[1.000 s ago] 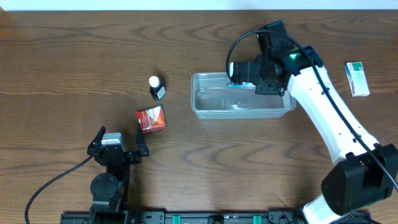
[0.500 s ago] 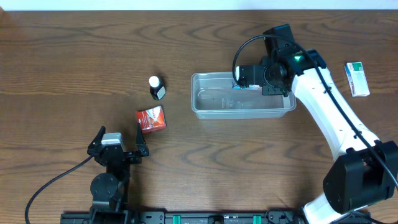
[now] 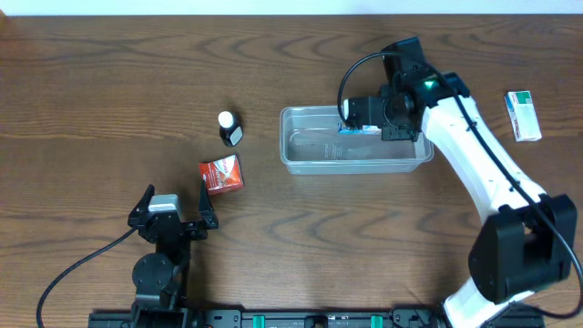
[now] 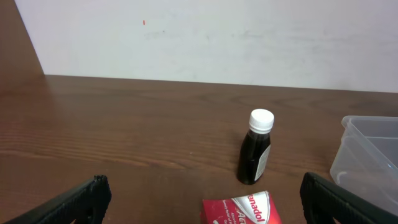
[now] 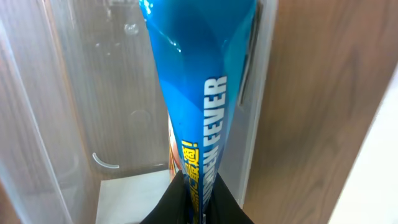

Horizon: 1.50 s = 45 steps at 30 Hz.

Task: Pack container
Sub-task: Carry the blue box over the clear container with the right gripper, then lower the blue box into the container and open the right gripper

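I should open my right gripper and then use it to push the blue box (image 5: 200, 68) flat onto the container's bottom (image 3: 342, 151), because the box is standing on its narrow side in the container.
The clear plastic container (image 3: 301, 153) sits mid-table; its wall also shows in the right wrist view (image 5: 74, 93) and at the left wrist view's right edge (image 4: 367, 155). My right gripper (image 3: 369, 123) is shut on a blue box (image 5: 202, 93), holding it at the container's far right rim (image 5: 264, 93); the box tip shows in the overhead view (image 3: 357, 128). My left gripper (image 3: 173, 223) is open and empty near the front edge, a red box (image 3: 221, 174) just beyond its right finger, also seen in the left wrist view (image 4: 242, 210). A dark bottle with a white cap (image 3: 228, 128) stands beyond it (image 4: 256, 149).
A green and white box (image 3: 522, 115) lies at the far right of the table. A pale wall (image 4: 205, 37) stands behind the table's far edge.
My right gripper has shifted the blue box slightly right and lowered it. The left arm, red box and bottle have not moved.
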### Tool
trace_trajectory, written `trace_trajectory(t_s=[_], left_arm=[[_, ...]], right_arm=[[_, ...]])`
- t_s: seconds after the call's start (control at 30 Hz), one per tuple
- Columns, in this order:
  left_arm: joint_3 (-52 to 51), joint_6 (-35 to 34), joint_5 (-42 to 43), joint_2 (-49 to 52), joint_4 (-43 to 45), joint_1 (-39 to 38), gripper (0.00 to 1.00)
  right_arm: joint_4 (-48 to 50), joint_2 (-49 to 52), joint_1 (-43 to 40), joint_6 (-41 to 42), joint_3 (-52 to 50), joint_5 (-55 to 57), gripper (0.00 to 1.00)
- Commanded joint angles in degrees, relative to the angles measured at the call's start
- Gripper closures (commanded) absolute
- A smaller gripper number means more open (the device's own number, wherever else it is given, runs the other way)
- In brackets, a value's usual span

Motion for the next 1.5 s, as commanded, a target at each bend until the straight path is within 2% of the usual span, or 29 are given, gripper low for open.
trace_trajectory(t_s=[0.0, 0.4, 0.43, 0.47, 0.5, 0.57, 0.7, 1.1, 1.47], left_arm=[[-1.3, 1.0, -0.4, -0.3, -1.9, 0.2, 0.02], [-1.3, 0.9, -0.4, -0.3, -1.9, 0.2, 0.02], [-1.3, 1.0, -0.4, -0.3, -1.9, 0.2, 0.02], [-1.3, 1.0, -0.4, -0.3, -1.9, 0.2, 0.02], [-1.3, 1.0, -0.4, -0.3, -1.9, 0.2, 0.02], [-1.3, 1.0, -0.4, -0.3, -1.9, 0.2, 0.02], [-1.3, 0.9, -0.4, -0.3, -1.9, 0.2, 0.02], [-1.3, 0.9, -0.4, -0.3, -1.9, 0.2, 0.02], [-1.3, 1.0, -0.4, -0.3, -1.9, 0.2, 0.02]], right_arm=[[0.7, 2.3, -0.7, 0.3, -0.3, 2.8, 0.92], [2.5, 3.3, -0.7, 2.0, -0.3, 4.4, 0.91], [2.6, 3.3, -0.7, 2.4, -0.3, 4.4, 0.88], [2.7, 3.3, -0.7, 2.8, -0.3, 4.4, 0.8], [2.7, 3.3, -0.7, 3.4, -0.3, 4.4, 0.67], [2.6, 3.3, -0.7, 4.8, -0.3, 4.4, 0.53], [2.6, 3.3, -0.7, 7.6, -0.3, 4.4, 0.42], [2.6, 3.3, -0.4, 11.2, -0.3, 3.5, 0.37], [3.0, 3.3, -0.4, 13.0, -0.3, -5.1, 0.34]])
